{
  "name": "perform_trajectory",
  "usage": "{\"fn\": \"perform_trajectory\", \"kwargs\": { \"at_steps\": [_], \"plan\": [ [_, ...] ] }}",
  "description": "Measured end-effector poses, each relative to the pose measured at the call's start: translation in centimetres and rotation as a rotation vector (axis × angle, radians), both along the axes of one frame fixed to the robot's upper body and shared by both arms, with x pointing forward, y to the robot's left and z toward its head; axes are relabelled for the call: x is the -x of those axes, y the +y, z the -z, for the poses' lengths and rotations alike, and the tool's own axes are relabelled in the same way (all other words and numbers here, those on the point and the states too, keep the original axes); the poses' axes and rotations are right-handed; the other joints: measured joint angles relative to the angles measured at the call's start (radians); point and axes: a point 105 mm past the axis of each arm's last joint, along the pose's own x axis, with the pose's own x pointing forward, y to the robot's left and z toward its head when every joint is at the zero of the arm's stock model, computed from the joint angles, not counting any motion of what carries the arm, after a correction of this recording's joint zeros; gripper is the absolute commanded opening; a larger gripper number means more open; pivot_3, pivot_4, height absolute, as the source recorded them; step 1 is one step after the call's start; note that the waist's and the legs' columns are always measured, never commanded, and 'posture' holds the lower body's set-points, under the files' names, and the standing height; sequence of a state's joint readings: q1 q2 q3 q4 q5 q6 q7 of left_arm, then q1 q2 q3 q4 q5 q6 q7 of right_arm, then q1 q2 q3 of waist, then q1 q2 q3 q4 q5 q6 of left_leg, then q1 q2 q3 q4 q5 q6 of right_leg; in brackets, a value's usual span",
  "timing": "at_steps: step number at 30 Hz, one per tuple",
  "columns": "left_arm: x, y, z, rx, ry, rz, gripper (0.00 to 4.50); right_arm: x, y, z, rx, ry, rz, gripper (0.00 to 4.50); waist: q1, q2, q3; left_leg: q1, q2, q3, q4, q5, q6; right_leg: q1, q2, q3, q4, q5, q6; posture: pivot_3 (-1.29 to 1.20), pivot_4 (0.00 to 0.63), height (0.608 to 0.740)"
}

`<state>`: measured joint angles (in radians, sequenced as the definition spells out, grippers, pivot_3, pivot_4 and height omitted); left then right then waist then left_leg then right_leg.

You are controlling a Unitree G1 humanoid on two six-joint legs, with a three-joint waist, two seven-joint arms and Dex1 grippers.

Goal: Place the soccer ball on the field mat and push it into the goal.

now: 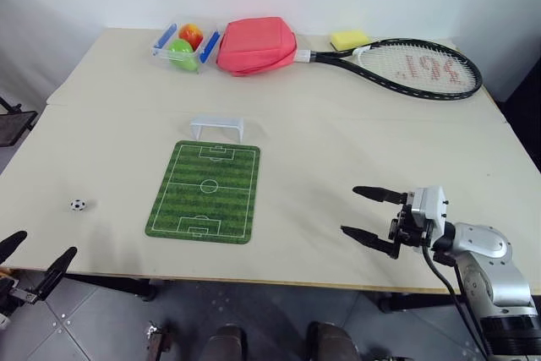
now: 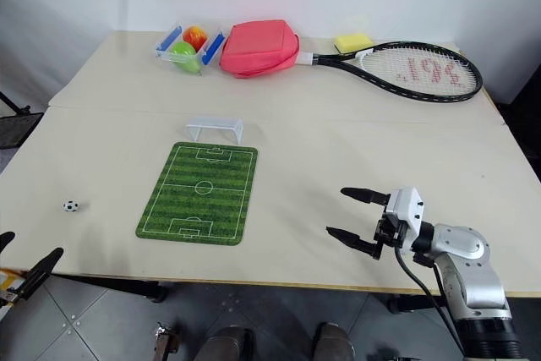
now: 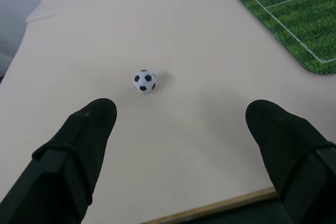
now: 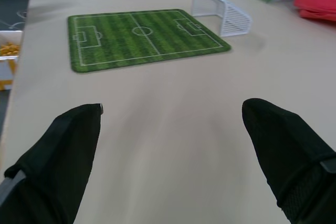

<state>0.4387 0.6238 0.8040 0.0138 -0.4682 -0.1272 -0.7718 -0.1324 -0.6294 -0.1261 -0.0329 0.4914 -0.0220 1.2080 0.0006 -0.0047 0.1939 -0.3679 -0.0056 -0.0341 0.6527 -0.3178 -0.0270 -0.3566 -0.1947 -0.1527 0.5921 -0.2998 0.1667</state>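
I expect the soccer ball [image 1: 78, 205] to stay close by instead of rolling away when I put it down on the field mat [image 1: 204, 192], because the mat lies flat.
The soccer ball [image 1: 78, 205], tiny and white with black patches, rests on the bare table left of the field mat [image 1: 205, 190]. The mat is a green striped rectangle with white pitch lines. The white goal [image 1: 218, 128] stands just beyond its far end. My left gripper [image 1: 46, 243] hovers open at the table's front left edge, and the ball [image 3: 145, 81] lies a short way ahead of its fingers, nearer one finger. Over the front right of the table my right gripper [image 1: 351, 210] is open and empty, pointing left toward the mat [image 4: 142, 38].
Along the far edge stand a clear blue-handled tub [image 1: 163, 42] with a green and an orange-red ball, a red pouch [image 1: 256, 44], a yellow sponge [image 1: 349, 39] and a tennis racket [image 1: 414, 65]. The table's front edge [image 1: 254, 281] runs just below my left gripper.
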Motion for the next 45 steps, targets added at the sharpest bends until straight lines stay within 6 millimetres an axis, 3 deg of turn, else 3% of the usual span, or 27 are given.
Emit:
{"fn": "perform_trajectory", "kwargs": {
  "at_steps": [5,9,13,16,19,25,29,36,39,45],
  "plan": [
    [0.3,0.0,0.3,0.077,0.011,0.001,4.47,1.0,0.5,0.0,0.014,0.024,-0.097,4.5,-0.002,0.0,0.0,0.0,0.001,0.001,0.0,0.0,0.0,-0.001,0.001,0.001,0.0,0.0,0.0,0.0,0.15,0.74],
    [1.9,1.3,0.8,0.188,-0.027,-0.047,4.47,2.0,3.4,-1.3,-0.107,0.009,-0.21,4.5,-0.006,0.0,0.0,0.001,0.006,0.005,0.0,-0.002,-0.003,-0.003,0.007,0.005,0.0,0.001,-0.002,0.0,0.15,0.74],
    [4.5,3.9,2.9,0.293,-0.039,-0.197,4.47,3.1,5.7,-3.3,-0.238,-0.047,-0.307,4.5,-0.001,0.0,0.0,0.001,0.006,0.006,0.001,-0.003,-0.002,-0.003,0.007,0.006,0.0,0.001,-0.002,0.0,0.15,0.74],
    [5.1,3.8,4.6,0.371,-0.05,-0.239,4.47,3.5,6.2,-3.9,-0.297,-0.069,-0.331,4.5,0.009,-0.002,-0.001,0.0,0.006,0.006,0.004,-0.004,-0.002,-0.003,0.007,0.006,0.0,0.001,-0.002,0.0,0.15,0.74],
    [3.6,3.2,4.5,0.415,-0.093,-0.228,4.47,3.4,6.3,-4.1,-0.3,-0.089,-0.332,4.5,0.026,-0.003,-0.002,0.0,0.007,0.005,0.007,-0.005,-0.002,-0.003,0.008,0.007,0.002,0.002,-0.003,0.0,0.15,0.74],
    [-2.6,1.1,0.4,0.418,-0.198,-0.096,4.47,3.2,6.2,-3.9,-0.288,-0.087,-0.326,4.5,0.022,-0.003,-0.002,0.001,0.008,0.008,0.01,-0.005,-0.003,-0.004,0.01,0.011,0.006,0.002,-0.004,0.0,0.15,0.74],
    [-6.4,0.7,-1.2,0.399,-0.186,-0.073,4.47,3.1,6.1,-3.6,-0.278,-0.082,-0.318,4.5,0.015,-0.003,-0.002,0.002,0.009,0.016,0.01,-0.005,-0.002,-0.01,0.011,0.019,0.011,0.002,-0.004,0.0,0.15,0.74],
    [-9.4,1.8,1.5,0.411,-0.067,-0.183,4.47,2.8,6.0,-3.2,-0.272,-0.078,-0.278,4.5,-0.003,-0.004,-0.002,0.0,0.009,0.021,0.01,-0.005,-0.002,-0.017,0.011,0.024,0.015,0.003,-0.004,0.0,0.15,0.74],
    [-9.6,2.4,2.6,0.406,-0.012,-0.212,3.83,2.6,6.0,-3.1,-0.277,-0.076,-0.245,4.5,-0.003,-0.004,-0.003,0.001,0.009,0.023,0.01,-0.005,-0.002,-0.018,0.011,0.026,0.015,0.003,-0.004,0.0,0.15,0.74],
    [-9.5,2.6,3.4,0.399,0.015,-0.214,1.97,2.3,6.1,-3.1,-0.279,-0.091,-0.215,4.5,-0.002,-0.004,-0.003,0.001,0.01,0.023,0.01,-0.005,-0.002,-0.019,0.011,0.027,0.016,0.003,-0.004,0.0,0.15,0.74]
  ]
}}
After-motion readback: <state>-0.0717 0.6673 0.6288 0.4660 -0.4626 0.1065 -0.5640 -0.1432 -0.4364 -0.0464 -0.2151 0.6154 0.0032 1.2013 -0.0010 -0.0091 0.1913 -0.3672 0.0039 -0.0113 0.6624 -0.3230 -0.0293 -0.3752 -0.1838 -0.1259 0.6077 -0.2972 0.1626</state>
